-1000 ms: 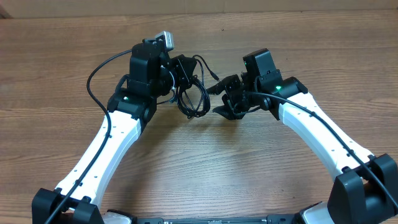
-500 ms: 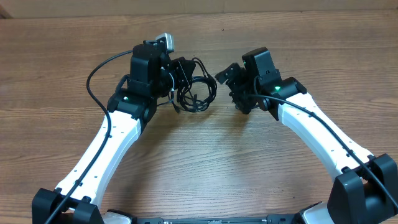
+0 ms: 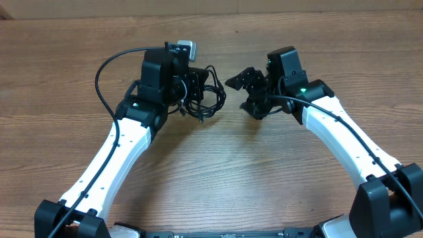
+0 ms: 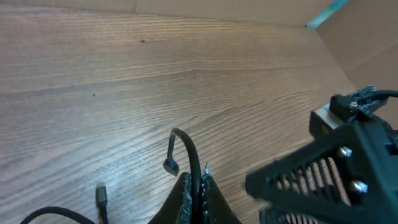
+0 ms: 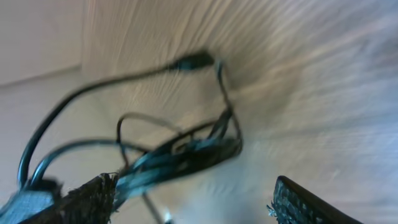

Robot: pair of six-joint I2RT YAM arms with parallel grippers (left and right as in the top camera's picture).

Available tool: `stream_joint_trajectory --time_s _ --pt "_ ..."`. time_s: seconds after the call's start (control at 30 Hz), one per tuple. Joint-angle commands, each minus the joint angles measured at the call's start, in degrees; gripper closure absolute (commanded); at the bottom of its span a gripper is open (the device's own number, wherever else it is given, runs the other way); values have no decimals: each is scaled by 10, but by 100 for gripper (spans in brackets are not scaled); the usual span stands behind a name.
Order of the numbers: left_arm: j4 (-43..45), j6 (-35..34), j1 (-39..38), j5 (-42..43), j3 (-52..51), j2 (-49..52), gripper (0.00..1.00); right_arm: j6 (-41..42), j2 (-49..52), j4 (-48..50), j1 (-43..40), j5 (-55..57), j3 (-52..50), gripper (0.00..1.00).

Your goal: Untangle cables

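My right gripper needs to hold the cable loops (image 3: 215, 100) first, because the tangle hangs from one strand of cable in my left gripper (image 4: 194, 158). My left gripper should open and take a cable's plug end only after that.
The cables (image 3: 207, 99) are a tangle of thin black loops hanging from my left gripper (image 3: 196, 84), just left of the table's middle. In the left wrist view my left gripper (image 4: 198, 186) is shut on one cable strand (image 4: 188, 146), which arcs up to a small plug (image 4: 171, 165). A second plug (image 4: 101, 196) lies on the wood to the left. My right gripper (image 3: 242, 92) stands open just right of the tangle, apart from it. In the blurred right wrist view the cable bundle (image 5: 180, 155) crosses beside the left fingertip (image 5: 84, 199) of my right gripper (image 5: 193, 200), with nothing held.
The thick black wire of the left arm (image 3: 102, 73) loops out over the wooden table (image 3: 218, 172) to the left. A cardboard wall (image 3: 277, 5) runs along the far edge. Both white arms reach in from the near corners.
My right gripper, already open and empty, has pulled up and to the right, away from the tangle. The left gripper shifted slightly farther back with the cables, whose loops bunched closer to it.
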Motion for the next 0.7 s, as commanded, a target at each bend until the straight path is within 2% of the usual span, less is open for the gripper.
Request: stream_joint_trajectory --time_s 0.0,0.07,0.13,0.23,0.4,0.5,0.57,0.67 --pt "9 35 -2 1 9 -7 96 58 1 0 8 -65 1 20" --pt "14 35 -6 1 9 -7 96 92 2 1 15 -51 1 16" --pt "24 31 -16 5 9 -7 96 150 3 3 26 -30 1 16" --pt "30 28 -31 7 9 -7 96 194 7 16 37 -28 1 16" --pt "30 28 -51 7 9 -7 96 223 14 40 40 4 1 17" --pt "37 5 -50 3 9 -7 96 223 20 40 40 13 1 20" --pt "45 -25 -46 -16 9 -8 96 224 32 32 40 10 1 29" --pt "49 -56 -40 -48 9 -8 96 224 44 10 40 6 1 62"
